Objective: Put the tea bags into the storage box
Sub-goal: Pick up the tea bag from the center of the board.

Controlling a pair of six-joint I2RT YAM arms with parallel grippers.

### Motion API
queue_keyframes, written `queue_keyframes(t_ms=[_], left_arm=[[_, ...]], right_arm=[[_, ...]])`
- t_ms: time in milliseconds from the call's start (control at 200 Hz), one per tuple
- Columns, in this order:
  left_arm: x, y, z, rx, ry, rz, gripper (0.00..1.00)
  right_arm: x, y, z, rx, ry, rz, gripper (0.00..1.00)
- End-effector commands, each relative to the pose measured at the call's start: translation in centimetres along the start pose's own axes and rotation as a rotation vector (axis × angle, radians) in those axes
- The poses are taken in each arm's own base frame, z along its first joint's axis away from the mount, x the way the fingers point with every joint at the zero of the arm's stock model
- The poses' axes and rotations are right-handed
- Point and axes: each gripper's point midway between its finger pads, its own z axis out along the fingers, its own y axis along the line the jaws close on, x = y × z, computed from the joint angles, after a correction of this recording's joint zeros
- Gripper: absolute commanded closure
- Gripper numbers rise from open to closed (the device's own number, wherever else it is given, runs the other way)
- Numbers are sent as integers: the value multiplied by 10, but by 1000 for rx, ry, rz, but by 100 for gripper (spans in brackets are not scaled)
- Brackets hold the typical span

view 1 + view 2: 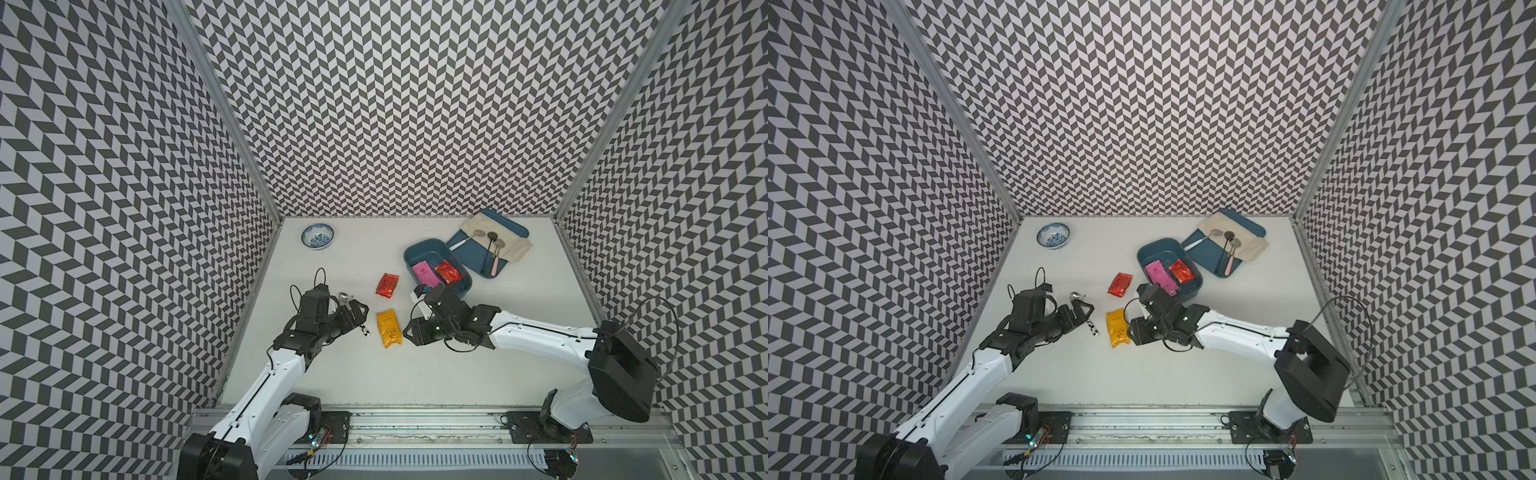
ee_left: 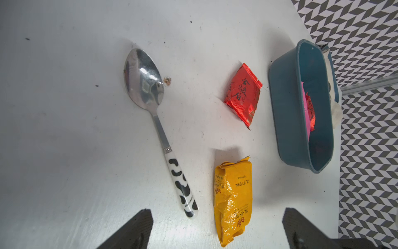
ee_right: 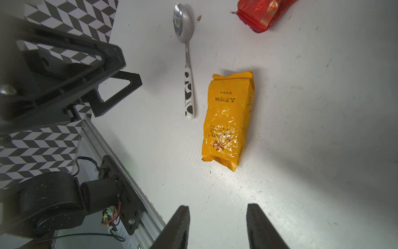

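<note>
The yellow tea bag (image 1: 389, 328) will stick out straight and hold its shape when I lift it by its crimped end, because it has a plump, squared side (image 3: 248, 108).
The storage box (image 1: 409, 254) (image 1: 1144, 252) stands right of centre; a pink tea bag (image 1: 424, 272) and a red tea bag (image 1: 448, 271) lie inside. Another red tea bag (image 1: 387, 285) (image 2: 243, 94) rests on the table left of the box. Nearer the front lies the yellow tea bag (image 1: 389, 328) (image 3: 228, 120). My right gripper (image 1: 409, 332) (image 3: 218, 205) hovers open just right of the yellow bag, holding nothing. To that bag's left, my left gripper (image 1: 357, 311) (image 2: 217, 210) is wide open and empty.
A spoon (image 2: 159, 129) (image 3: 188, 64) with a black-and-white handle lies under the left gripper, beside the yellow bag. At the back right a flat teal tray (image 1: 469, 254) holds a cloth (image 1: 509, 243) and utensils. A blue-and-white bowl (image 1: 317, 236) sits at the back left.
</note>
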Motion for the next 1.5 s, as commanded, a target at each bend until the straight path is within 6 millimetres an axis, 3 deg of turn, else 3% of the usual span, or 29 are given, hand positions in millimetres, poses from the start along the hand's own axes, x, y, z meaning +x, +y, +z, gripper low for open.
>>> queue_keyframes(t_ms=[0,150,461,736,951,1262,1492], left_arm=[[6,13,-5,-48,20,-43,0],[8,16,-10,-54,17,-57,0],[4,15,-13,-71,7,-44,0],[4,15,-13,-70,11,-39,0],[3,14,-14,-67,9,-36,0],[3,13,-14,-65,6,-33,0],[3,14,-13,-63,2,-31,0]], right_arm=[[-11,11,19,-64,-60,46,52],[0,2,41,-66,-23,67,52],[7,-9,67,-52,4,68,52],[11,-11,78,-52,29,63,57],[17,-13,86,-61,48,75,73],[10,-10,83,-59,34,48,100],[-1,-1,69,-52,20,-17,100]])
